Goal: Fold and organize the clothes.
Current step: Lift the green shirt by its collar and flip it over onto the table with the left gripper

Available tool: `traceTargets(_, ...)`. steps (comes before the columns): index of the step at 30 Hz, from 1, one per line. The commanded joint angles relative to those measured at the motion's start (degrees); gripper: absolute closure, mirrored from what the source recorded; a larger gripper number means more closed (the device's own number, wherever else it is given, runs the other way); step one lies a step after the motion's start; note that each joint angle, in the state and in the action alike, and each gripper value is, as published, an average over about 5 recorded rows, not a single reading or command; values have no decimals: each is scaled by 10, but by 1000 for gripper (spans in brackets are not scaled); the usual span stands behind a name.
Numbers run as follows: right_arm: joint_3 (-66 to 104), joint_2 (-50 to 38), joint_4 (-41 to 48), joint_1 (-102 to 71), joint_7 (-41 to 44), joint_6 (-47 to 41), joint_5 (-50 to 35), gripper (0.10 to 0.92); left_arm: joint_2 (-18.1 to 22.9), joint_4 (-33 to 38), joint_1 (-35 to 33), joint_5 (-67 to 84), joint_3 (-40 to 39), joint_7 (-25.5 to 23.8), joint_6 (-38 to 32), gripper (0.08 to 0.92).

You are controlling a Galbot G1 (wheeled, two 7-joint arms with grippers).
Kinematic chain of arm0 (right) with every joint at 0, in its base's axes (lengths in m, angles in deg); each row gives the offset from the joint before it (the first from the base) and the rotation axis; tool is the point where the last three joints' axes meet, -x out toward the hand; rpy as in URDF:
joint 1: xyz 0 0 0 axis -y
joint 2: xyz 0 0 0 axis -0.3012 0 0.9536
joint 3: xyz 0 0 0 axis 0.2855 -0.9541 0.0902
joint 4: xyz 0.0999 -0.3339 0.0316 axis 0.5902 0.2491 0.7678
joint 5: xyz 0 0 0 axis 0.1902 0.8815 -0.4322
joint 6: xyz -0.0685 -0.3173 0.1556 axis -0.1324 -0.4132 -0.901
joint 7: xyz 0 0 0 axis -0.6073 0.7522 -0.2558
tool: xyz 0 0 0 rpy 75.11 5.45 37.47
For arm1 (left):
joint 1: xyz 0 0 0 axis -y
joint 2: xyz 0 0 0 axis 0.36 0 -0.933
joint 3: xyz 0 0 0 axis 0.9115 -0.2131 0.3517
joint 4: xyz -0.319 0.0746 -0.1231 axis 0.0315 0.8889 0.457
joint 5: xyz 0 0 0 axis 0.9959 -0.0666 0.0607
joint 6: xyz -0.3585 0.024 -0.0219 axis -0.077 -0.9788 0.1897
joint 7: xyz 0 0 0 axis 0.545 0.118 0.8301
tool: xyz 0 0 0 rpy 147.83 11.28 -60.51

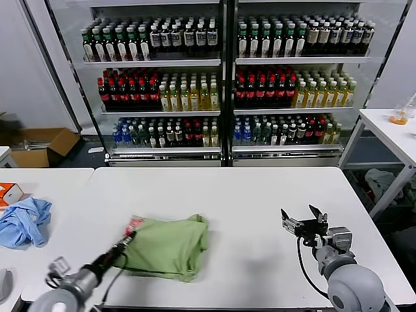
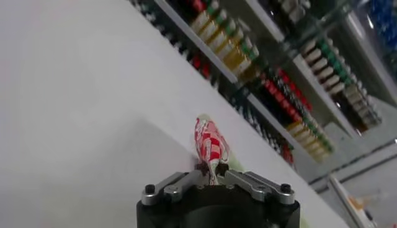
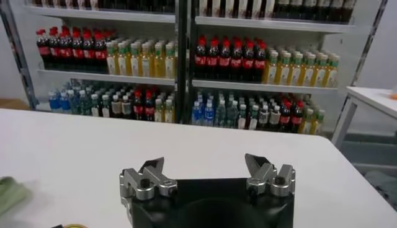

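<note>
The light green shirt's plain side (image 1: 164,247) is facing up, so the robot's left gripper needs to swing the shirt's pinched patch (image 1: 134,224) over toward the right gripper to turn the shirt's front up.
The light green shirt (image 1: 171,245) lies bunched and partly folded on the white table (image 1: 247,195), front and left of centre. Its red-and-white patterned patch (image 1: 134,225) sticks out at the shirt's left edge. My left gripper (image 1: 127,240) is shut on that edge; the left wrist view shows the patch (image 2: 209,145) pinched between the fingertips (image 2: 203,167). To the right of the shirt, well apart from it, my right gripper (image 1: 303,220) hovers above the table, open and empty (image 3: 205,166). A sliver of green fabric (image 3: 9,193) shows at the edge of the right wrist view.
A light blue cloth (image 1: 25,221) and an orange box (image 1: 9,193) lie on the neighbouring table at left. Shelves of bottles (image 1: 224,78) stand behind the table. A second white table (image 1: 393,130) stands at the right. A cardboard box (image 1: 39,146) sits on the floor.
</note>
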Motion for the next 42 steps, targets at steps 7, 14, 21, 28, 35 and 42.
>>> traceTargets(7, -5, 10, -12, 0, 0, 0, 2, 203, -164, 108, -17, -10, 261, 4, 16, 884)
traceTargets(14, -10, 17, -12, -6, 1, 0, 12, 203, -35, 119, -16, -453, -109, -20, -74, 884)
traceTargets(21, -8, 18, -9, -10, 2, 1, 22, 203, 47, 30, 74, -643, -332, -19, -107, 884)
traceTargets(28, -4, 25, -7, -15, 4, 1, 29, 203, 63, -17, 167, -628, -420, -25, -98, 884)
traceTargets(35, 2, 28, -10, -19, 4, 0, 31, 203, 63, -63, 227, -621, -480, -31, -93, 884)
traceTargets(42, 4, 30, -16, -19, 7, -1, 32, 203, 88, -83, 268, -569, -470, -6, -131, 870)
